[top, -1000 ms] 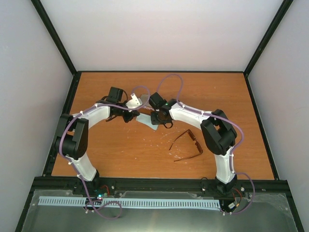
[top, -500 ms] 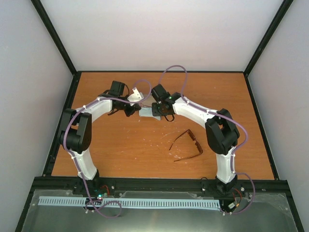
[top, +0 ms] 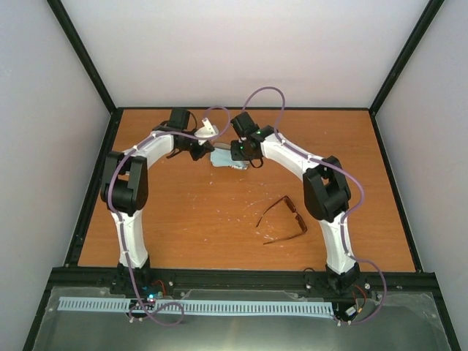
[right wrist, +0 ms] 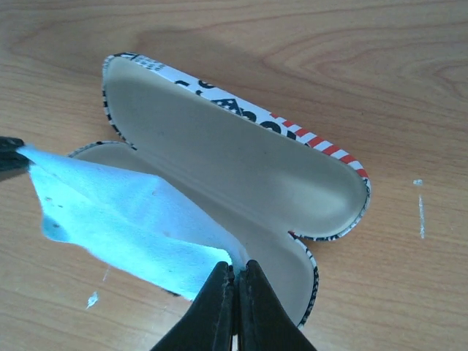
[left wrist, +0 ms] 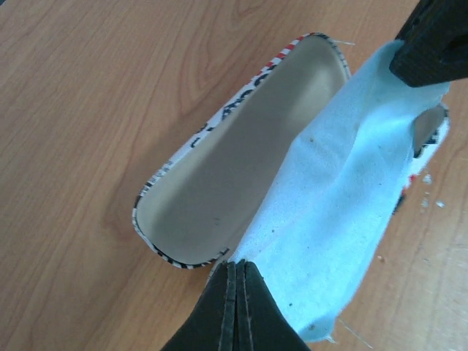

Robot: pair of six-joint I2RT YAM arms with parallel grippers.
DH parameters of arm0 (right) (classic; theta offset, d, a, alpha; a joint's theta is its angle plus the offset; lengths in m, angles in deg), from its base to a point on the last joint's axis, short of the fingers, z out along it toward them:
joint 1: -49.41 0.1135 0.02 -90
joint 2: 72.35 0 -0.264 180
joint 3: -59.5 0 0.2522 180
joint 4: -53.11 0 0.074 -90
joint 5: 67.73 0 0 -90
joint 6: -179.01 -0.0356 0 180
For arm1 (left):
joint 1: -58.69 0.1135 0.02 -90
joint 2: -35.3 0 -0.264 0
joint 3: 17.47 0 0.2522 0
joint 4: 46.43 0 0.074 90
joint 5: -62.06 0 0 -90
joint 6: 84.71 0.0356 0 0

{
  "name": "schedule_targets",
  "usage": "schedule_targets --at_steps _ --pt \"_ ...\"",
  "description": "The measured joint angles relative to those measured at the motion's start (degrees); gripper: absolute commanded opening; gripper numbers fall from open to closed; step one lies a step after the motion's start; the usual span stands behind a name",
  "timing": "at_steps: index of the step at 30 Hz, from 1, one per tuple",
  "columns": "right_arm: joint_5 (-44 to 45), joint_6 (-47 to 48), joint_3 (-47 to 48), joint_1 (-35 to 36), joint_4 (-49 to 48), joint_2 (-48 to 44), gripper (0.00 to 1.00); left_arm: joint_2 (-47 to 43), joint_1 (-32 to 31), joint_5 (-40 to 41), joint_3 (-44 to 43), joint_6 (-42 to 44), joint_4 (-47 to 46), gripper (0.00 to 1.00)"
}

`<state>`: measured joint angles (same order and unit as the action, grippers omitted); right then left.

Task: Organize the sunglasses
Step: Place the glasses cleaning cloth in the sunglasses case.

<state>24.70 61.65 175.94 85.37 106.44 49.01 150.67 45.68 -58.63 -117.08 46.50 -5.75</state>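
Note:
The light blue cloth [top: 229,159] is stretched along the open case, so the robot's left gripper should carry on lowering the cloth into the case's empty half [left wrist: 227,175] and let go at the case's rim.
The sunglasses [top: 284,221], a thin reddish-brown frame with dark lenses, lie unfolded on the table right of centre, apart from both arms. Toward the far side, a light blue cloth [top: 228,159] hangs stretched between my two grippers. My left gripper [left wrist: 238,265] is shut on one corner of the cloth [left wrist: 344,197]. My right gripper [right wrist: 236,269] is shut on the opposite corner of the cloth [right wrist: 124,219]. Under the cloth lies the open case [right wrist: 241,161], tan inside with a red-white striped edge [left wrist: 241,146]. In the top view the arms and the cloth largely hide it.
The wooden table [top: 183,227] is fenced by a black frame [top: 241,109] and pale walls. Small white specks [right wrist: 420,205] dot the wood near the case. Both arm bases stand at the near edge.
Both arms have reached farther toward the back of the table, carrying the cloth stretched between them. The sunglasses have not moved.

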Motion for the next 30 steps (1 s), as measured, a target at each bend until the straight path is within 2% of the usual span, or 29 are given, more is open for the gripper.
schedule_targets --at_steps 16,30 --pt "-3.3 1.6 8.8 -4.1 2.8 7.8 0.03 12.9 1.0 -2.3 -14.9 2.0 5.2 0.01" --pt "-5.0 2.6 13.3 -5.2 6.2 13.9 0.03 19.3 1.1 -3.4 -22.8 3.1 8.7 0.01"
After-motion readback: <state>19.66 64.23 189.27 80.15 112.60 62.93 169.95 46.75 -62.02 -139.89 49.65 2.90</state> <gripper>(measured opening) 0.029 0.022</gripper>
